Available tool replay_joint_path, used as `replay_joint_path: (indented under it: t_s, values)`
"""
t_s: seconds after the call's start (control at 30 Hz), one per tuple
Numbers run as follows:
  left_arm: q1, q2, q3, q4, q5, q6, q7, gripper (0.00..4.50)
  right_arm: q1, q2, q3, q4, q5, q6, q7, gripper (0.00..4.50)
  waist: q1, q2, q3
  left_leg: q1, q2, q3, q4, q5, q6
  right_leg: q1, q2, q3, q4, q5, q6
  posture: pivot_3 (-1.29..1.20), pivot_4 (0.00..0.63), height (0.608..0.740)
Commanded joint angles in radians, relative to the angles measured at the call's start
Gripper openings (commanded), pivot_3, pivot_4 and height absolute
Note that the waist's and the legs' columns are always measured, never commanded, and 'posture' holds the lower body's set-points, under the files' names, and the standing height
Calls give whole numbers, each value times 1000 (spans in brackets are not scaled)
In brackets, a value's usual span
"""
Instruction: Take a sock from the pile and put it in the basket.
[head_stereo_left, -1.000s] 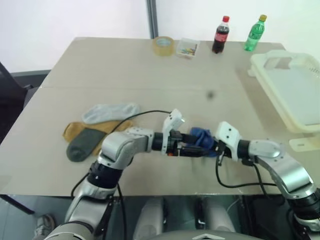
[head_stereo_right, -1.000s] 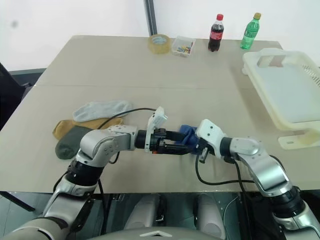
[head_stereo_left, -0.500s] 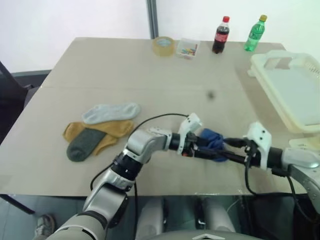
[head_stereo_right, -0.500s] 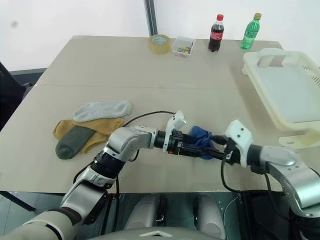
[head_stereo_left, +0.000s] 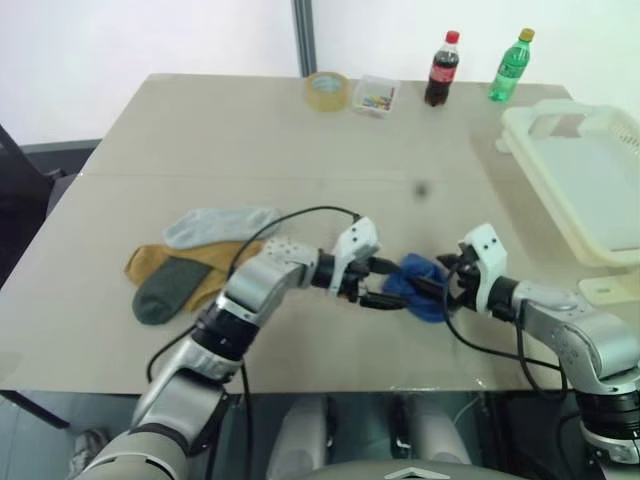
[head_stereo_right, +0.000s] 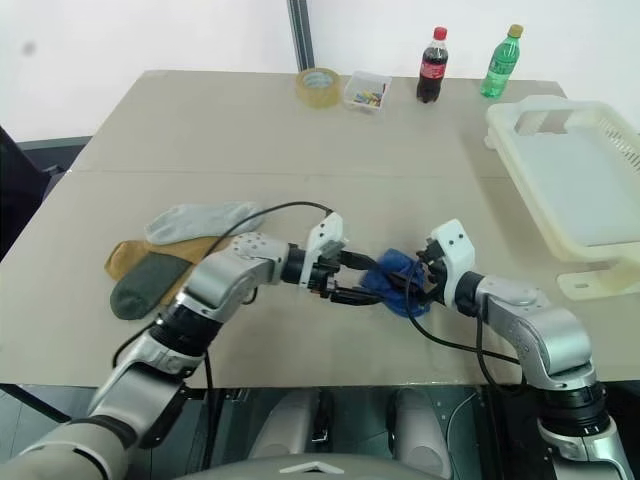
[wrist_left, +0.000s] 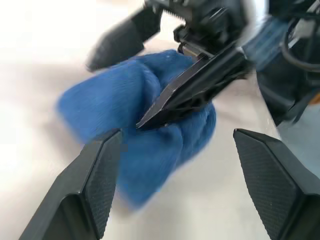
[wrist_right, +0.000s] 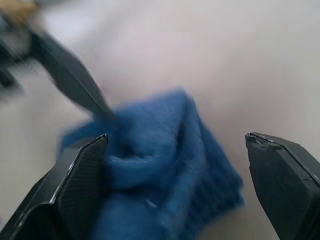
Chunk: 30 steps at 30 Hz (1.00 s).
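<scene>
My left gripper should move clear while my right gripper, its fingers on both sides of the blue sock (head_stereo_left: 416, 287) from the basket's side, takes it into the basket (head_stereo_left: 592, 180).
A crumpled blue sock (head_stereo_left: 418, 287) lies on the table near its front edge, apart from the pile. My left gripper (head_stereo_left: 385, 283) is open, pointing at the sock from the left, its fingertips (wrist_left: 102, 165) wide apart with the sock (wrist_left: 120, 115) ahead of them. My right gripper (head_stereo_left: 438, 283) faces it from the right, also open, with the sock (wrist_right: 160, 170) between its fingers (wrist_right: 80, 190). One right finger lies across the sock. The pile at the left holds a light grey sock (head_stereo_left: 220, 225), a mustard one (head_stereo_left: 150, 262) and a dark grey-green one (head_stereo_left: 165, 290). The cream basket (head_stereo_left: 540, 170) stands at the far right.
At the table's far edge stand a tape roll (head_stereo_left: 327, 90), a small clear box (head_stereo_left: 376, 97), a cola bottle (head_stereo_left: 441, 70) and a green bottle (head_stereo_left: 510, 66). A cream handle sticks out at the front of the basket. The front table edge is just behind both grippers.
My right gripper was shut on the blue sock and has opened. Both hands swung right with the sock and came back left; both wrists have rolled.
</scene>
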Motion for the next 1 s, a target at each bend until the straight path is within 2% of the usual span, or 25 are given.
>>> replay_joint_path:
  t_s: [0.03,0.2,0.23,0.27,0.3,0.37,0.4,0.43,0.47,0.5,0.53,0.6,0.73,0.87,1.0]
  values:
    - [26,54,23,-83,33,-52,-9,3771,18,-49,79,2,-40,-32,46,4474,-1,0,0,0,0,0,0,0,0,0,0,0,0,0,0,0,150,740]
    - [61,68,37,-100,62,-80,30,3771,22,-106,211,38,-124,-119,110,4474,-1,0,0,2,0,0,0,0,0,1,1,0,0,0,0,0,150,740]
    - [66,65,42,-106,60,-78,37,3771,24,-110,226,42,-135,-134,117,3972,-1,-1,-1,2,0,0,0,0,0,1,1,0,0,0,0,0,150,740]
    - [69,63,45,-110,59,-77,41,3771,24,-118,241,44,-141,-149,135,3839,-1,-1,-1,2,0,0,0,0,0,1,1,0,0,0,0,0,150,740]
    - [71,61,47,-115,62,-83,46,3771,25,-124,250,42,-145,-162,149,3412,-1,-1,-1,2,0,0,0,0,0,1,1,0,0,0,0,0,150,740]
    - [74,54,54,-119,66,-93,60,3771,24,-121,247,41,-145,-176,163,2850,-1,-2,-2,2,1,0,0,0,0,1,1,0,0,0,0,0,150,740]
    - [76,51,59,-122,64,-97,64,3771,25,-119,241,38,-141,-181,168,2265,-1,-2,-2,2,1,0,0,0,0,1,1,0,0,0,0,0,150,740]
    - [79,49,64,-127,61,-99,67,3771,26,-118,235,35,-137,-184,172,1874,-1,-2,-2,2,1,0,0,0,0,2,1,0,0,0,0,0,150,740]
    - [83,46,71,-134,59,-107,73,3771,25,-110,218,35,-130,-185,168,1225,-1,-2,-2,3,1,0,0,0,0,2,1,0,0,0,0,0,150,740]
    - [86,39,78,-137,63,-123,87,3771,22,-97,197,39,-121,-182,157,1094,-2,-2,-2,3,1,0,0,0,0,2,1,0,0,0,0,0,150,740]
    - [91,26,88,-140,67,-143,108,3771,18,-79,166,46,-108,-190,145,536,-2,-2,-2,3,1,0,0,0,0,2,1,0,0,0,0,0,150,740]
    - [103,3,107,-145,72,-181,142,3771,-2,-27,84,62,-71,-194,106,267,-2,-2,-2,3,1,0,0,0,0,2,1,0,0,0,0,0,150,740]
    - [103,-56,147,-128,56,-243,180,3771,-122,74,-112,132,-2,-195,-6,229,0,-1,-1,2,1,0,0,0,0,1,1,0,1,0,0,0,150,740]
    - [46,-144,182,-92,32,-238,239,3771,-347,106,-279,302,14,-239,-135,229,2,0,0,2,0,1,0,0,0,1,0,0,1,3,4,0,150,740]
    - [-39,-243,216,-40,35,-240,326,3771,-671,52,-396,683,-50,-359,-294,229,0,2,1,1,-1,1,0,0,0,0,1,0,1,3,4,0,150,740]
